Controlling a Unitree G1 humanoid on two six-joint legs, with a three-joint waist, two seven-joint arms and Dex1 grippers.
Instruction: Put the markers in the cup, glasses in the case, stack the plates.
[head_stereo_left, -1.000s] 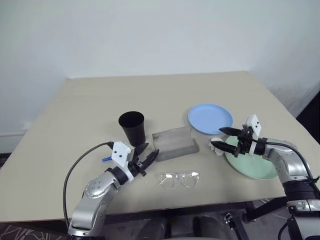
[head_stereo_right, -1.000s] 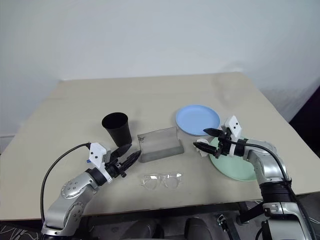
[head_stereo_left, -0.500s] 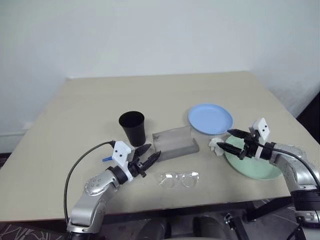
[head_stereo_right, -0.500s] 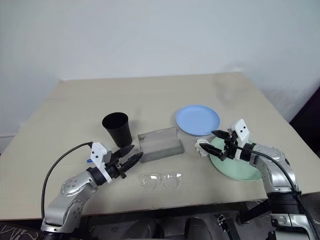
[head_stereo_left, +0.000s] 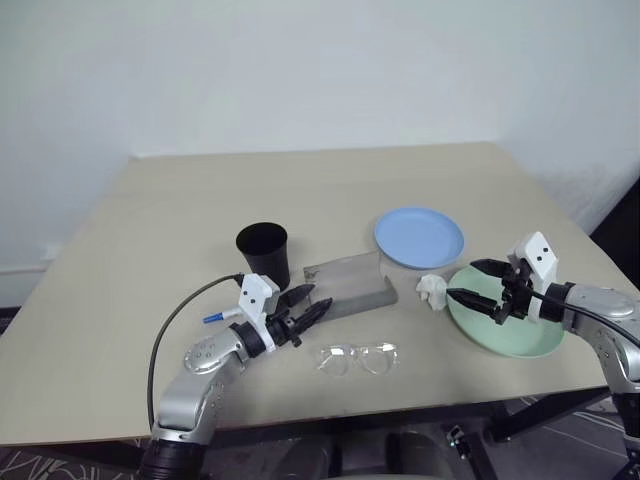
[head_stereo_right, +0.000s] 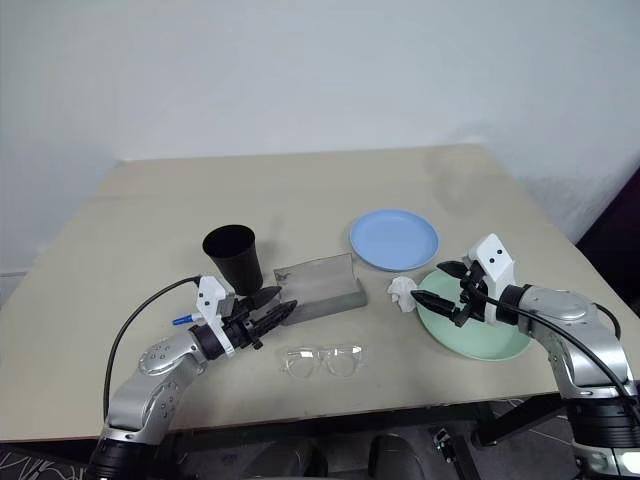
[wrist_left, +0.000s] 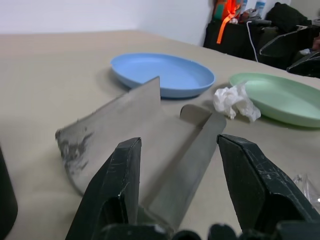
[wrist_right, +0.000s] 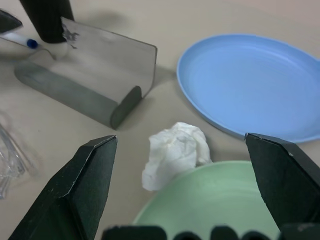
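The green plate's rim farthest from the crumpled white paper (head_stereo_left: 433, 291) is clear, so the robot's right gripper keeps moving back until its fingers can close on that rim (head_stereo_left: 561, 331).
The black cup (head_stereo_left: 262, 252) stands upright left of the grey case (head_stereo_left: 350, 285), which lies open with its lid raised. A marker (head_stereo_left: 215, 317) with a blue cap lies on the table by my left wrist. The clear-framed glasses (head_stereo_left: 357, 358) rest in front of the case. The light blue plate (head_stereo_left: 420, 237) sits behind the mint green plate (head_stereo_left: 505, 325). My left gripper (head_stereo_left: 308, 303) is open, level, at the case's near left end; the case (wrist_left: 150, 145) shows beyond its fingers. My right gripper (head_stereo_left: 463, 280) hangs open over the green plate's left rim.
A small crumpled white paper (head_stereo_left: 432, 290) lies between the case and the green plate, just past my right fingertips. A black cable loops from my left wrist over the table's front left. The table's front edge runs close in front of the glasses.
My right gripper has drawn back to the right, away from the crumpled paper and over the green plate. My left gripper has turned slightly toward the case, still open.
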